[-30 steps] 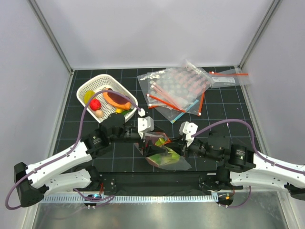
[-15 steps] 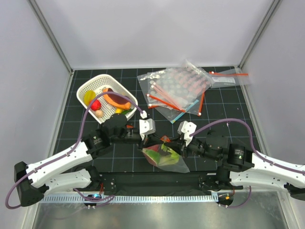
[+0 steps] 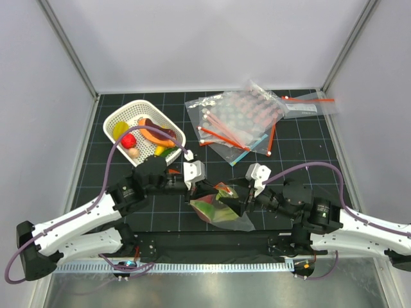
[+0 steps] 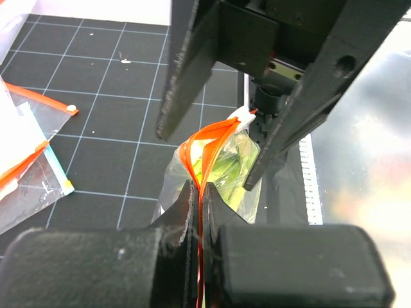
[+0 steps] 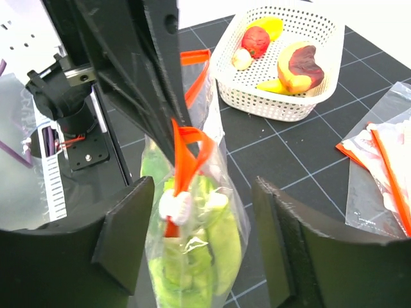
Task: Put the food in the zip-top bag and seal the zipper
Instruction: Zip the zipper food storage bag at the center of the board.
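The white slider (image 5: 176, 206) lies beyond my left gripper's pinch, so next my right gripper grips the plastic (image 5: 185, 249) below the slider before my left gripper takes the slider.
The zip-top bag (image 3: 225, 210) hangs between my two grippers, and green leafy food (image 5: 209, 256) and something red show through the plastic. My left gripper (image 4: 200, 190) is shut on the orange-red zipper (image 4: 207, 138) at one end of the bag's mouth. Beyond the pinch the two strips bow apart. My right gripper (image 5: 202, 192) is open, one finger on each side of the bag's top without touching it. A white slider (image 5: 174, 206) sits on the zipper (image 5: 186, 151) between those fingers. From above, the left gripper (image 3: 196, 187) and right gripper (image 3: 239, 196) face each other across the bag.
A white slotted basket (image 3: 115, 120) with several toy foods stands at the back left; it also shows in the right wrist view (image 5: 282, 106). A pile of other clear bags (image 3: 237, 122) with orange strips lies at the back right. One end of the held bag's mouth shows left of my left gripper.
My left gripper closed on the zipper strip and held the bag's mouth in place. My right gripper then opened and let go of the bag, staying around its top.
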Available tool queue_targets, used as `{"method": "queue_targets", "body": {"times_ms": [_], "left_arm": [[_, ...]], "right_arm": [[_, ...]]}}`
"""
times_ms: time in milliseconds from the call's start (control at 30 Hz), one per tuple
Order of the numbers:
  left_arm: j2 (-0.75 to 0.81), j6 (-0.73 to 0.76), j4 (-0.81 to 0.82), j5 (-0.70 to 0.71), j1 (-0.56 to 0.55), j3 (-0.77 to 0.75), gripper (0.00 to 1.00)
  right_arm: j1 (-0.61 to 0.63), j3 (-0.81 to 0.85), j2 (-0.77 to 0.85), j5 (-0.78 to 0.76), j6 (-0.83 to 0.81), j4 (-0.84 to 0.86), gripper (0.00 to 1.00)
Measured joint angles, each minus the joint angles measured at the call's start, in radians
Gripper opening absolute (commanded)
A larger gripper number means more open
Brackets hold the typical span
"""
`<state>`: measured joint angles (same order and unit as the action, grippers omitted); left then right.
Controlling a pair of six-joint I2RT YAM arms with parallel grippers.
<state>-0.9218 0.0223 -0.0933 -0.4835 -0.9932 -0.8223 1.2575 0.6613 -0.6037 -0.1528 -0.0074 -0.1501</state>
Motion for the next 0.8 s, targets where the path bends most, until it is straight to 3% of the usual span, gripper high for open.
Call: {"method": "queue_targets", "body": {"times_ms": [200, 667, 767, 800], "left_arm": [[0.037, -0.013, 0.007, 0.002, 0.000, 0.019, 0.00], [0.091, -0.014, 0.027, 0.039, -0.001, 0.058, 0.00], [0.106, -0.014, 0.032, 0.049, -0.001, 0.063, 0.00], [0.113, -0.014, 0.036, 0.054, -0.001, 0.066, 0.00]], "right_arm": [[0.000, -0.026, 0.001, -0.001, 0.002, 0.046, 0.76], [0.000, -0.072, 0.068, -0.001, 0.002, 0.090, 0.66], [0.000, -0.072, 0.069, -0.001, 0.002, 0.091, 0.57], [0.000, -0.073, 0.069, -0.001, 0.002, 0.091, 0.48]]}}
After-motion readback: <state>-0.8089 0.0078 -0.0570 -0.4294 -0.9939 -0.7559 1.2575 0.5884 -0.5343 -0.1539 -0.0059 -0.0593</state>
